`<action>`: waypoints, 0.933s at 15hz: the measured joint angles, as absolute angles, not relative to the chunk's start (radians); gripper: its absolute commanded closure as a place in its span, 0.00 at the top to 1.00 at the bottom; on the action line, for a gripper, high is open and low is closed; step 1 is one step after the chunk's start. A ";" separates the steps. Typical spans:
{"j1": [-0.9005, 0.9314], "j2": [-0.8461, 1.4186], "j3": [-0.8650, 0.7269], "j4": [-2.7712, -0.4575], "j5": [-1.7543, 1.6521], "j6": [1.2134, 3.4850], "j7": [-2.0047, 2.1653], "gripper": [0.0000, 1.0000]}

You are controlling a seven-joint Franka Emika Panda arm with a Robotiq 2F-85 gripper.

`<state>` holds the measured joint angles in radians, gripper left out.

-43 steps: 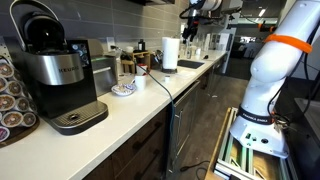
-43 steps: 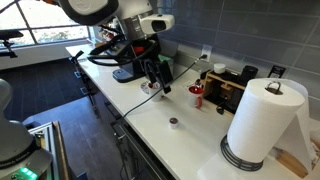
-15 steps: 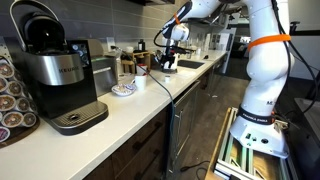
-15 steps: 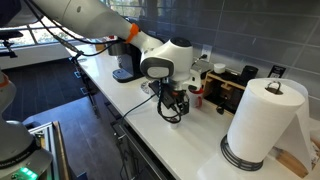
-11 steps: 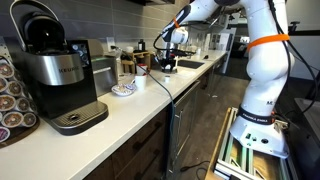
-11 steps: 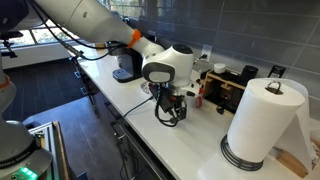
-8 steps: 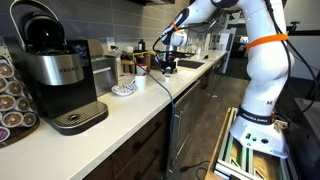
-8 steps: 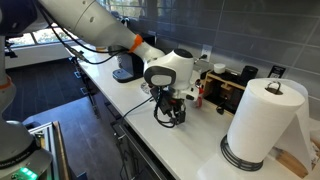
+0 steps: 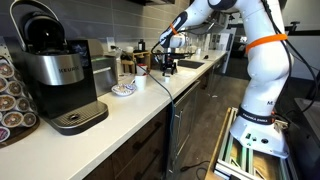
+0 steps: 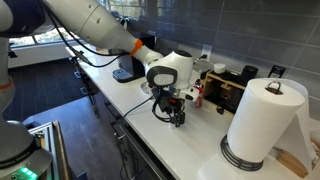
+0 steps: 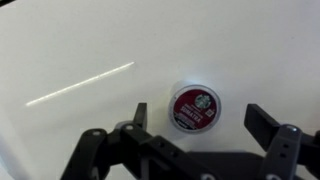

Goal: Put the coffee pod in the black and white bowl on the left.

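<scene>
My gripper's open fingers are a little behind the coffee pod's dark red lid (image 11: 194,108), so I should move them closer around the pod's sides (image 11: 172,112) before closing them.
The coffee pod (image 11: 194,106), a small white cup with a dark red lid, stands upright on the white counter. In the wrist view it lies between my open fingers, a little ahead of them. My gripper (image 11: 200,118) is open and low over the counter, with one fingertip (image 11: 140,113) left of the pod and one to its right. In one exterior view the gripper (image 9: 168,64) (image 10: 178,116) hides the pod. The black and white bowl (image 9: 123,90) sits on the counter nearer the coffee machine, well away from the gripper.
A Keurig coffee machine (image 9: 55,70) and a rack of pods (image 9: 10,100) stand at one end of the counter. A white cup (image 9: 138,82) is beside the bowl. A paper towel roll (image 10: 262,125) stands past the gripper. Small items (image 10: 197,95) sit by the wall.
The arm has come almost straight down over the pod. Over the last second the gripper sank a little closer to the counter, still open.
</scene>
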<state>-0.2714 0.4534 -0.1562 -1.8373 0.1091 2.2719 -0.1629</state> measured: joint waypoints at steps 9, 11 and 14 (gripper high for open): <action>-0.263 0.479 -0.157 -1.833 0.103 2.272 -0.132 0.83; -0.263 0.488 -0.159 -1.830 0.097 2.272 -0.124 0.60; -0.262 0.495 -0.159 -1.828 0.083 2.272 -0.104 0.41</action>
<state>-0.2620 0.4948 -0.1595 -1.8283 0.0834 2.2719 -0.1041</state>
